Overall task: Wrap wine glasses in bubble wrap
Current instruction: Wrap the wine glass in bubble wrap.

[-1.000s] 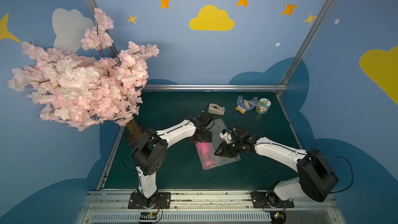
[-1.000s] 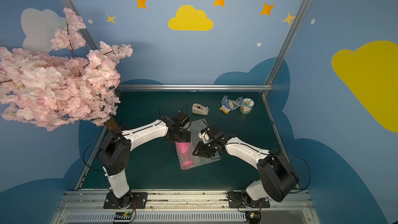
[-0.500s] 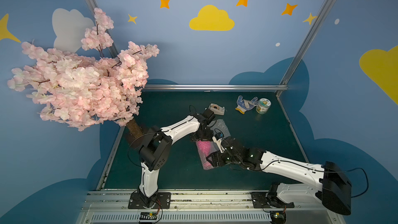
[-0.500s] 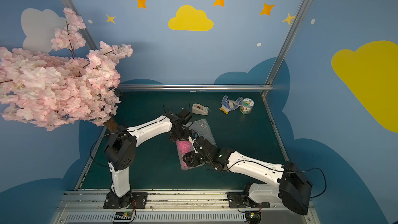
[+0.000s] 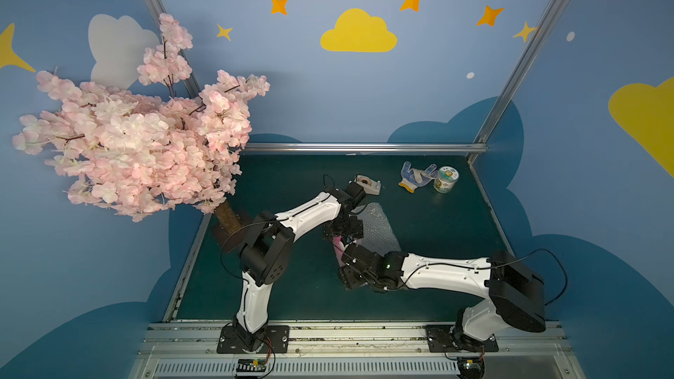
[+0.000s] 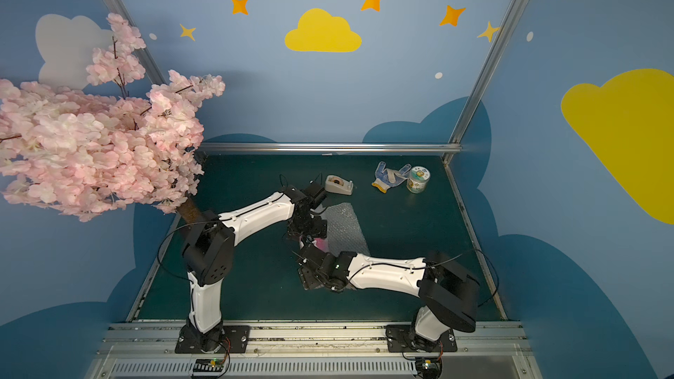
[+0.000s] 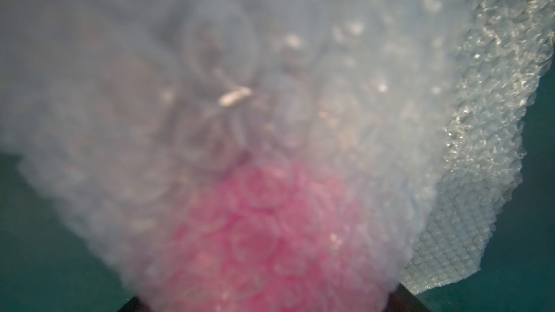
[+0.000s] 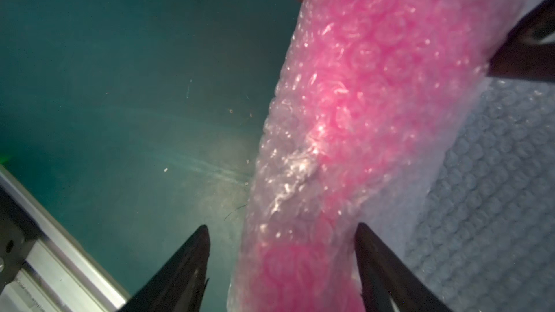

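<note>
Both my grippers are straddling the roll (image 5: 338, 250) while the sheet's loose edge lies flat. Next, my right gripper moves to the right and folds that edge (image 5: 390, 228) over the roll.
The pink wine glass (image 5: 337, 246) (image 6: 321, 242) lies on its side on the green table, rolled in the bubble wrap (image 5: 379, 224) (image 6: 344, 224). Part of the sheet still lies flat beside the roll (image 8: 495, 190). My left gripper (image 5: 344, 229) is over the far end of the roll. Its dark fingers (image 8: 525, 55) press both sides of the wrapped bowl (image 7: 255, 235), which fills the gap between them. My right gripper (image 8: 282, 226) (image 5: 350, 267) straddles the near, narrower end, open, with table showing between one finger and the wrap.
A beige tape dispenser (image 5: 368, 184), a dotted work glove (image 5: 415, 176) and a printed can (image 5: 445, 179) sit at the back. A pink blossom tree (image 5: 138, 147) overhangs the left side. The metal front rail (image 8: 45, 250) runs close to my right gripper.
My right arm swung from the right side of the sheet round to the near end of the roll, and its jaws widened. My left gripper stayed at the far end of the roll.
</note>
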### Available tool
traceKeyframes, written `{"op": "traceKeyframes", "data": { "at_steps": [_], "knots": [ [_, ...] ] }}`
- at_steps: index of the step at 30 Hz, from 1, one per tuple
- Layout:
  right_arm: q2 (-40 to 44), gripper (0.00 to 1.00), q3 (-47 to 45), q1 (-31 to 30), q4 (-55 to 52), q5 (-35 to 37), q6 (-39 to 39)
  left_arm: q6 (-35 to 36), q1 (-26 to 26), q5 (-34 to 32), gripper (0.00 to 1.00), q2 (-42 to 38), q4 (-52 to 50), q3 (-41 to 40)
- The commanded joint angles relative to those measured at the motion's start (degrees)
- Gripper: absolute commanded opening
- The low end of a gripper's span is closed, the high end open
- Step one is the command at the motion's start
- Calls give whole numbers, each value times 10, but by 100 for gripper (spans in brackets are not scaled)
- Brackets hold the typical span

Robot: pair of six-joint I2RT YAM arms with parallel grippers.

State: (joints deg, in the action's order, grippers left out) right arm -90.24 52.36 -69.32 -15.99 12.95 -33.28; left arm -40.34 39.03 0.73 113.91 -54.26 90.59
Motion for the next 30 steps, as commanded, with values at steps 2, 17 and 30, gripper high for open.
{"op": "traceKeyframes", "data": {
  "at_steps": [2, 17, 30],
  "knots": [
    [3, 70, -5, 2, -26, 0, -22, -8, -21, 22, 98, -10, -22, 26],
    [95, 66, -124, 72, 121, -112, -24, 77, -81, 153, 100, -132, 114, -78],
    [151, 66, -212, 179, 212, -271, 7, 99, -25, 154, 100, -135, 296, -180]
  ]
}}
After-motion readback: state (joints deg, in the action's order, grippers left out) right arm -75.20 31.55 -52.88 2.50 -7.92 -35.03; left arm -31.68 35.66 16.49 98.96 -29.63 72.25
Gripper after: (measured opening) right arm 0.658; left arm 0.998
